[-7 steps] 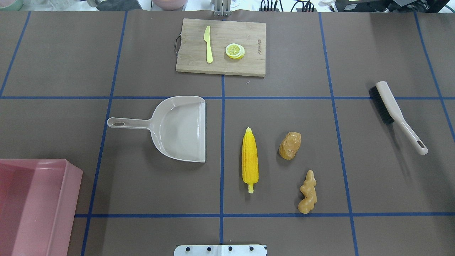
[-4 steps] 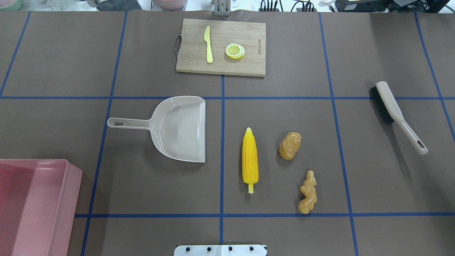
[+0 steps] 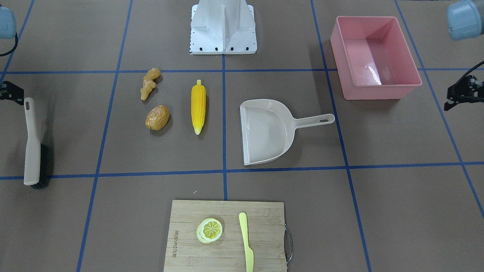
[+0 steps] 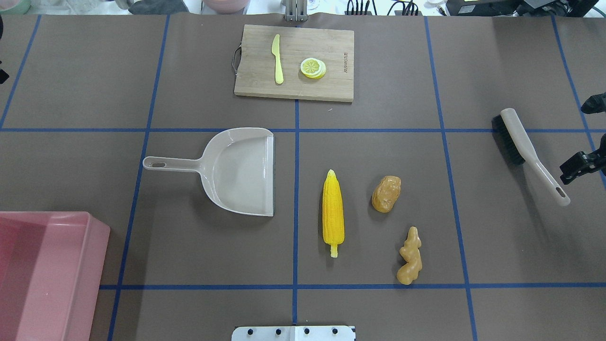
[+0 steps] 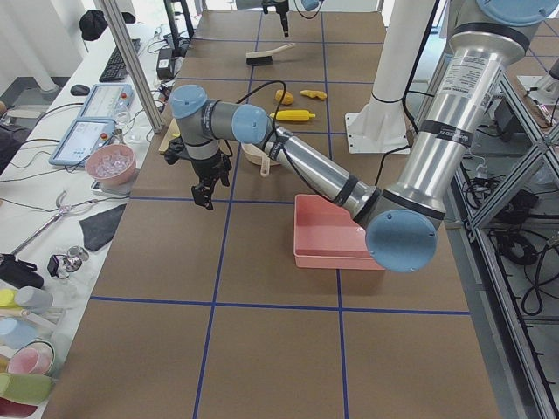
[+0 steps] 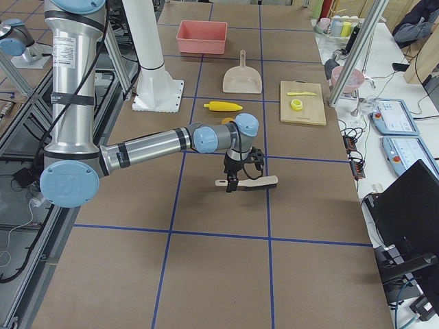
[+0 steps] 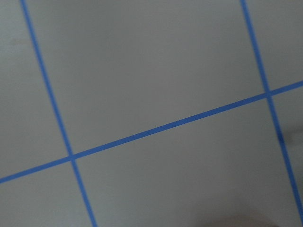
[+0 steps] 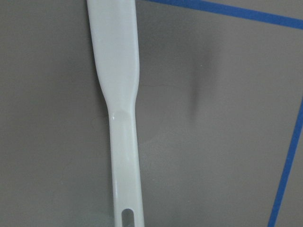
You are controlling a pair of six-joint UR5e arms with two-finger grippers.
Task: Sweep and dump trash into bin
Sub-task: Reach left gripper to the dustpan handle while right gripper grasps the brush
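The yellow corn cob (image 3: pixel 198 107) looks as long as the tray (image 3: pixel 267 130), so I expect the cob's tip to poke out of the beige dustpan when the robot sweeps it in.
The trash lies on the table right of centre: a yellow corn cob (image 4: pixel 333 210), a brown potato (image 4: pixel 386 193) and a tan ginger root (image 4: pixel 410 257). The pink bin (image 4: pixel 97 246) stands at the near left corner and looks empty in the front view (image 3: pixel 382 94). My right gripper (image 4: pixel 575 166) hovers open at the right edge, just above the handle of a beige brush (image 4: pixel 521 139); the handle fills the right wrist view (image 8: pixel 120 94). My left gripper (image 3: pixel 459 94) hangs open over bare table, left of the bin and the beige dustpan (image 4: pixel 241 170).
A wooden cutting board (image 4: pixel 326 42) at the far centre carries a lemon slice (image 4: pixel 313 67) and a pale yellow knife (image 4: pixel 277 59). The dustpan's mouth faces the corn. The robot's base plate (image 4: pixel 293 333) sits at the near edge.
My right gripper has come into the overhead view at the right edge, beside the brush handle. A bit of the left gripper now shows at the left edge. No object has moved.
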